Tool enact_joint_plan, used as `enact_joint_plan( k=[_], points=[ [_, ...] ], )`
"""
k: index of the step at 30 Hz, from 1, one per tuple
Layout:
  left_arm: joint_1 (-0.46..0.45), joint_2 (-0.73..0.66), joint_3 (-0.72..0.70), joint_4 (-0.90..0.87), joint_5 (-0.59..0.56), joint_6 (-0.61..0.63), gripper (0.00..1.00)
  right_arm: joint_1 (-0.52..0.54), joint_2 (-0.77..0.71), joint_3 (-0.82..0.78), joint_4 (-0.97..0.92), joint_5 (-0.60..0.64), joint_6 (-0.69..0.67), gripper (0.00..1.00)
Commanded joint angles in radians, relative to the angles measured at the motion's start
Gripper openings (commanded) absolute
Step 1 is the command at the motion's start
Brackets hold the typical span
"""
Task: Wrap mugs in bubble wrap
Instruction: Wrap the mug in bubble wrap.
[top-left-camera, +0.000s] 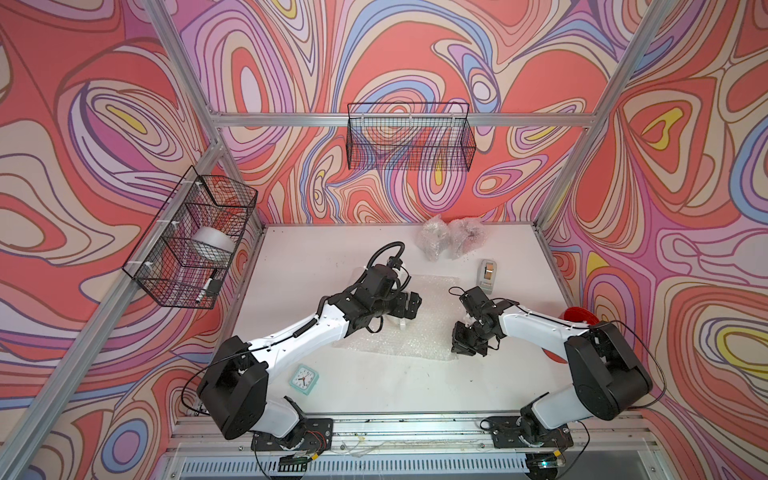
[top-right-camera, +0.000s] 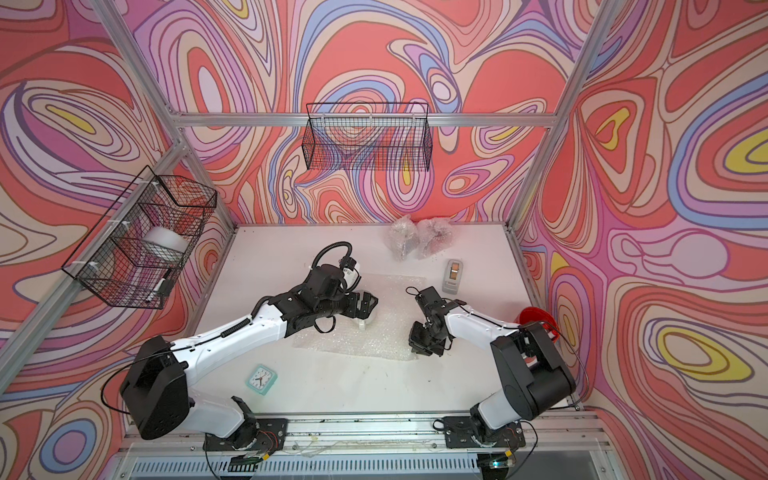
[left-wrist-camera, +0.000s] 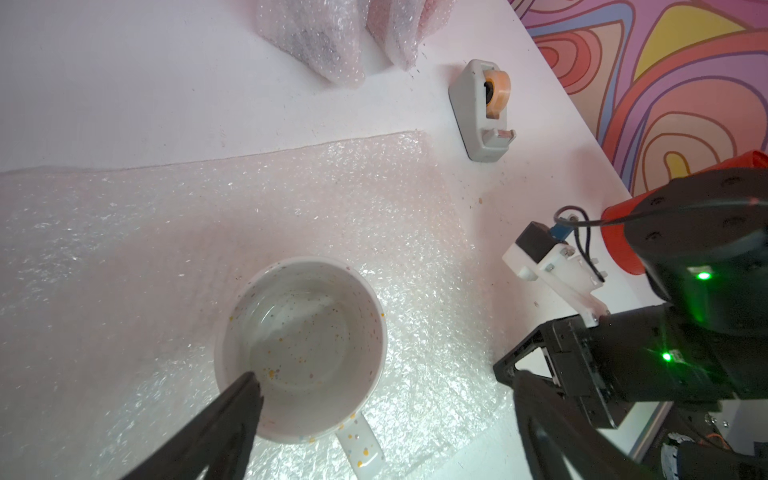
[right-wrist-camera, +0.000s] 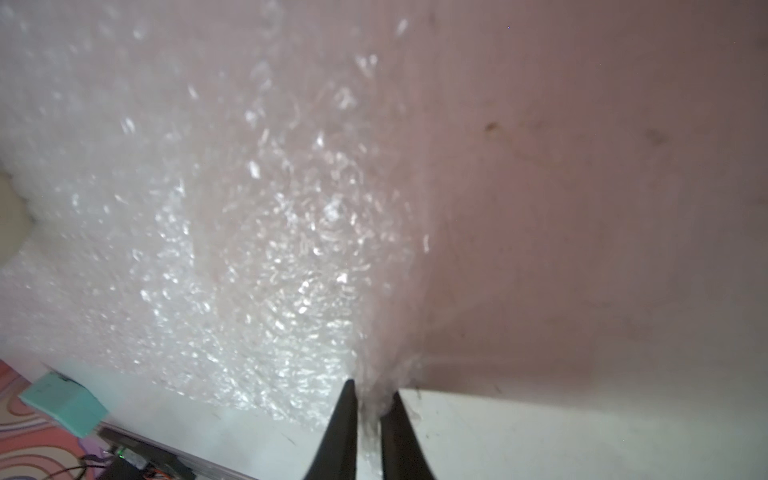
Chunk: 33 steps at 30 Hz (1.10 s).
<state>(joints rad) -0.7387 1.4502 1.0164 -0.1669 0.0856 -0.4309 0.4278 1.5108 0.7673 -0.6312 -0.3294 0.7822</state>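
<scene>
The mug (left-wrist-camera: 308, 352) stands free under my open left gripper, so my left gripper should brace the mug at its rim (left-wrist-camera: 225, 340) while my right gripper folds the bubble wrap's corner over.
A white speckled mug (left-wrist-camera: 303, 332) stands upright on a flat sheet of bubble wrap (left-wrist-camera: 166, 232), handle toward the wrist camera. My left gripper (left-wrist-camera: 388, 384) hangs over it, open wide. One fingertip (left-wrist-camera: 249, 390) shows over the mug's inside near the rim, while the other lies beyond the handle. In both top views the mug (top-left-camera: 402, 324) (top-right-camera: 367, 321) peeks out under the left gripper (top-left-camera: 409, 309). My right gripper (right-wrist-camera: 372, 388) is shut on the near right corner of the bubble wrap (right-wrist-camera: 249, 249), which bunches up between the fingers. From above, the right gripper (top-left-camera: 462, 347) points down at that corner of the sheet (top-left-camera: 415, 336).
Two bubble-wrapped bundles (top-left-camera: 434, 243) (top-left-camera: 467, 237) sit at the back of the table. A tape dispenser (top-left-camera: 487, 274) stands right of the sheet, with a red cup (top-left-camera: 579, 318) behind the right arm. A teal clock (top-left-camera: 304, 377) lies front left. Wire baskets (top-left-camera: 195, 241) (top-left-camera: 409, 137) hang on the walls.
</scene>
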Motion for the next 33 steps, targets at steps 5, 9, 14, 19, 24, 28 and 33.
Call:
enact_joint_plan(
  k=[5, 9, 14, 19, 24, 28, 33],
  points=[
    [0.003, -0.066, -0.107, 0.087, 0.070, -0.040, 0.94, 0.002, -0.052, 0.151, 0.061, -0.173, -0.110, 0.00],
    [0.002, -0.090, -0.162, 0.111, 0.102, -0.048, 0.93, 0.003, 0.001, 0.241, 0.078, -0.246, -0.123, 0.00],
    [0.002, -0.108, -0.172, 0.077, 0.080, -0.013, 0.93, 0.002, 0.109, 0.384, 0.071, -0.287, -0.123, 0.00],
    [0.002, -0.113, -0.163, 0.078, 0.080, 0.007, 0.86, 0.013, 0.228, 0.500, 0.092, -0.346, -0.112, 0.00],
    [0.001, -0.093, -0.146, 0.050, 0.043, 0.034, 0.80, 0.055, 0.305, 0.598, 0.078, -0.359, -0.117, 0.00],
    [0.002, -0.063, -0.113, 0.009, -0.012, 0.068, 0.78, 0.072, 0.337, 0.639, 0.063, -0.352, -0.118, 0.00],
    [0.002, -0.010, -0.065, -0.033, -0.116, 0.081, 0.67, 0.074, 0.358, 0.641, 0.059, -0.343, -0.117, 0.00]
  ],
)
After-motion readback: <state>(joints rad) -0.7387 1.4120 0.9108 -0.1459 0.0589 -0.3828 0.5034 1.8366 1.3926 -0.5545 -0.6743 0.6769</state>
